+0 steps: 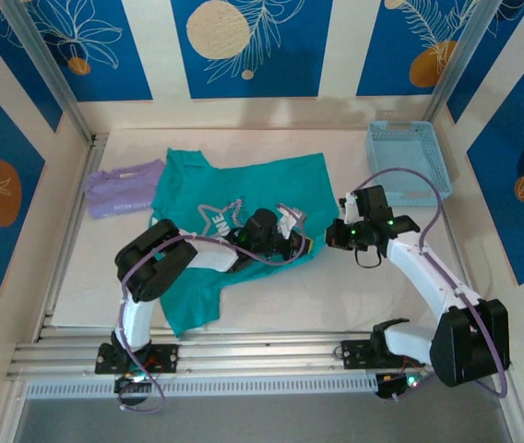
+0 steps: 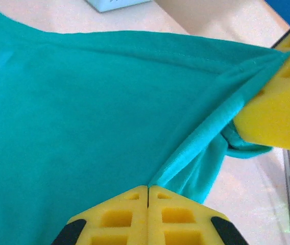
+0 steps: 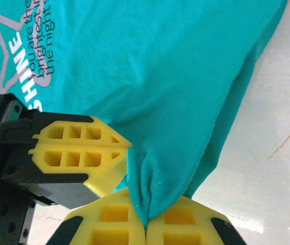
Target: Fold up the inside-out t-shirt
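Both grippers are pinching the same hem corner [image 3: 158,179], so next my left gripper lets go and grabs the near sleeve [image 1: 191,312] while my right gripper holds on to the hem corner.
The right-side-out t-shirt [image 1: 244,189] is teal and lies spread on the table with a pale star print facing up. My left gripper [image 1: 291,242] reaches over it to its near right corner. In the left wrist view that gripper [image 2: 148,190] is shut, with a raised ridge of the teal fabric [image 2: 83,112] running into its tips. My right gripper [image 1: 334,235] is right beside it. In the right wrist view it [image 3: 146,227] is shut on a bunched hem of the shirt [image 3: 160,66], with the left gripper [image 3: 127,148] pinching the cloth just to its left.
A folded lavender garment [image 1: 124,189] lies at the shirt's left. A light blue basket [image 1: 410,161] stands at the back right. Bare white table [image 1: 336,295] lies in front of the grippers. Walls close the table's left, right and back.
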`<state>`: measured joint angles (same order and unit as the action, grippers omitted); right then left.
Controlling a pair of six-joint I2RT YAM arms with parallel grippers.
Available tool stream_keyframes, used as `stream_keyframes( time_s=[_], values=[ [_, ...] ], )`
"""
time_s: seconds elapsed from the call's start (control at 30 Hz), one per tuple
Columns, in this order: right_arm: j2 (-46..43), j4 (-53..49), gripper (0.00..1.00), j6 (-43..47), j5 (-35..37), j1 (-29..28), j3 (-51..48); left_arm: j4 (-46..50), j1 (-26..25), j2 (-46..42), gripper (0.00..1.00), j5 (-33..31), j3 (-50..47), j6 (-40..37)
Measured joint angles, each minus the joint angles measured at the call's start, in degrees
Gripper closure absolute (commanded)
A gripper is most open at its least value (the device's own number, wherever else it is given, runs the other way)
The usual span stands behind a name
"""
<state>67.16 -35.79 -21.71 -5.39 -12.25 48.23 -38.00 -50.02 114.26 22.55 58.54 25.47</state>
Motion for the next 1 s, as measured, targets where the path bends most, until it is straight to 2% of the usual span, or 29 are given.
stream_keyframes(
  time_s=[0.4, 0.43, 0.57, 0.6, 0.67, 0.8, 1.0],
  values=[
    [0.22, -8.39, 0.99, 4.68, -0.17, 1.64, 5.03, 2.4, 1.27, 0.74, 1.0, 2.89, 4.02, 0.11],
    [0.59, -8.59, 0.99, 4.9, 0.13, 1.68, 5.03, 2.62, 1.29, 0.72, 0.95, 2.95, 4.02, 0.09],
    [1.81, -8.24, 1.0, 4.9, 0.79, 1.92, 5.03, 5.46, 1.51, -1.16, 0.58, 2.16, 1.6, -1.18],
    [1.92, -7.76, 1.0, 4.87, 0.87, 2.12, 5.03, 7.3, 1.73, -2.67, 0.52, 1.14, -0.2, -1.6],
    [2.25, -6.27, 1.0, 4.83, 0.87, 2.34, 5.03, 11.54, 2.1, -6.88, 0.48, -1.99, -4.02, -2.03],
    [3.87, -2.54, 1.0, 4.76, 0.9, 2.93, 4.87, 25.18, 2.97, -20.94, 0.46, -12.57, -11.72, -1.2],
    [4.52, 1.29, 1.0, 4.17, 0.7, 3.1, 3.21, 46.62, 5.68, -46.23, 0.43, -26.14, -23.91, 7.72]
  ],
)
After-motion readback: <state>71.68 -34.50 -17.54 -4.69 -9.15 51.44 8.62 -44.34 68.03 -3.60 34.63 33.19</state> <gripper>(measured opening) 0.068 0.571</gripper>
